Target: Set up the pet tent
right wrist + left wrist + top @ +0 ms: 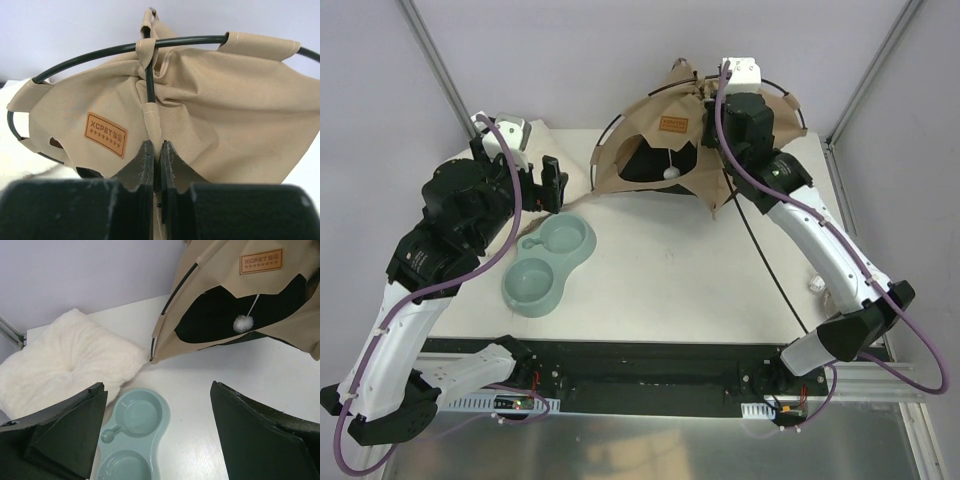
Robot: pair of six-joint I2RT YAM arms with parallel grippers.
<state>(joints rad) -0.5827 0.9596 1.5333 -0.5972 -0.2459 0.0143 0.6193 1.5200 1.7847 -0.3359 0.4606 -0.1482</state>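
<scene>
The black pole's long end [775, 265] juts out beneath my right gripper. My left gripper should hold the pole [741, 214] near the fabric before my right one regrips lower.
The pet tent [655, 140] stands at the back of the table, tan fabric half raised on thin black poles [100, 52]. Its dark opening faces the front, with a white ball [243, 323] dangling in it under a brown label patch [260, 261]. My right gripper [156, 146] is at the tent's top [712, 100], shut on a tan fabric seam just below where the poles cross. My left gripper [157, 390] hovers to the left of the tent [525, 170], jaws wide open with nothing between them.
A white fluffy cushion [60, 360] lies at the back left, touching the tent's left corner. A teal double bowl [548, 262] sits under my left gripper. A thin black tent pole sticks out from the tent at my right gripper, over the table towards the front, near a small white object [817, 284].
</scene>
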